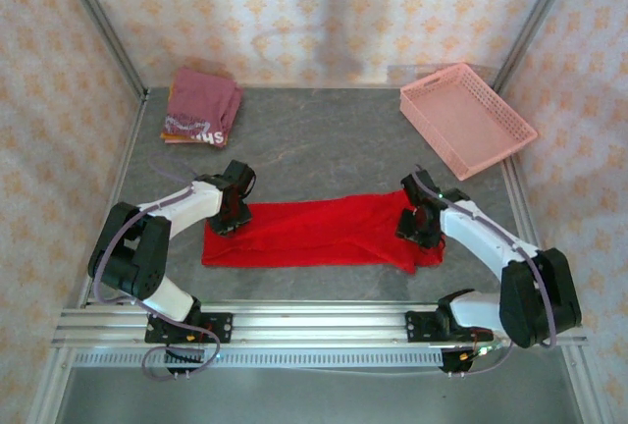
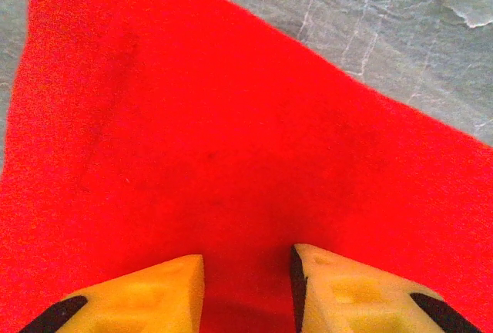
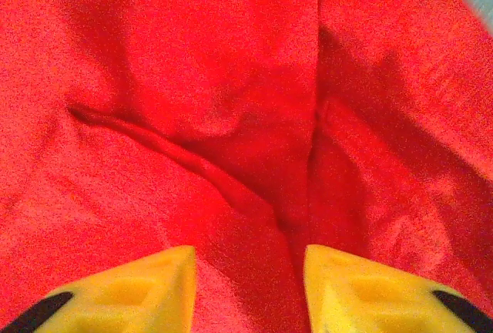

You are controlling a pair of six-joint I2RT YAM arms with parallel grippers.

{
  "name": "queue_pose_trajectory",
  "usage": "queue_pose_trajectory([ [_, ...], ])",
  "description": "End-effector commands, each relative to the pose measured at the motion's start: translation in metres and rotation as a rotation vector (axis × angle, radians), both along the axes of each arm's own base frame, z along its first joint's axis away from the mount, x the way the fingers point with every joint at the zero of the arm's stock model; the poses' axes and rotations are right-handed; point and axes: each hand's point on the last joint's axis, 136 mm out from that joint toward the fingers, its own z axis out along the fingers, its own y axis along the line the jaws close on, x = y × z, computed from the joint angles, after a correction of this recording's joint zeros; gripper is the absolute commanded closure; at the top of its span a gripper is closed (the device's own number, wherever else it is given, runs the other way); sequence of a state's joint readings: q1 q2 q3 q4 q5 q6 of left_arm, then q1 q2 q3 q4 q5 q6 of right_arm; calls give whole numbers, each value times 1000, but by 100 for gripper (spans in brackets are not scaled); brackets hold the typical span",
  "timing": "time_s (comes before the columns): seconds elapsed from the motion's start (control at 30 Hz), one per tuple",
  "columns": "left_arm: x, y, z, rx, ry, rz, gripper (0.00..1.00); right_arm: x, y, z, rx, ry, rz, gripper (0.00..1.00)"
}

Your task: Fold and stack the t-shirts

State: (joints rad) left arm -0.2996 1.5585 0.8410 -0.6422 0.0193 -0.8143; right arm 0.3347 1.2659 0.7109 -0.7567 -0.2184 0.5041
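The red t-shirt's long strip (image 1: 312, 234) is lying crosswise, so next my right gripper grabs the strip's wrinkled end (image 1: 389, 239) and swings it to the back before folding the strip.
A bright red t-shirt (image 1: 314, 233) lies as a long folded strip across the table's near middle. My left gripper (image 1: 229, 220) is down at its left end, and in the left wrist view the yellow fingers (image 2: 154, 294) stand apart over flat red cloth (image 2: 200, 132), so the left gripper (image 2: 248, 271) is open. My right gripper (image 1: 418, 228) is down on the right end. Its jaws (image 3: 250, 271) are open over wrinkled red cloth (image 3: 192, 79) with a raised crease. A folded maroon-pink t-shirt (image 1: 203, 100) with white lettering lies on an orange one (image 1: 179, 136) at the back left.
A pink plastic lattice basket (image 1: 466, 118) sits at the back right near the frame post. Grey tabletop (image 1: 324, 149) lies bare between the shirts and the basket. Patterned walls and metal frame rails enclose the table.
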Motion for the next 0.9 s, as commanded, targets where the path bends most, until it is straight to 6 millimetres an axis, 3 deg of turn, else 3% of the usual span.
queue_pose_trajectory([
  [0.0, 5, 1, 9, 10, -19, 4, 65, -5, 18, -8, 106, 36, -6, 64],
  [0.1, 3, 0, 5, 6, -9, 6, 65, -4, 13, -4, 68, 47, 11, 82],
  [0.2, 0, 1, 4, 5, -10, 9, 65, 5, 0, 13, -9, -11, 30, 100],
  [0.43, 0, 1, 2, 6, -6, 8, 65, 38, 5, 35, -49, -96, 148, 100],
  [0.67, -2, 3, 2, 19, -1, 3, 65, 66, 21, 31, -44, -79, 273, 100],
  [0.77, -3, 3, 2, 18, -1, 4, 65, 73, 13, 21, -107, -63, 265, 100],
  [0.8, -3, 3, 2, 18, 0, 4, 65, 74, 10, 17, -122, -50, 259, 97],
  [0.87, -2, 3, 3, 17, -3, 4, 65, 75, 6, 14, -144, -42, 242, 78],
])
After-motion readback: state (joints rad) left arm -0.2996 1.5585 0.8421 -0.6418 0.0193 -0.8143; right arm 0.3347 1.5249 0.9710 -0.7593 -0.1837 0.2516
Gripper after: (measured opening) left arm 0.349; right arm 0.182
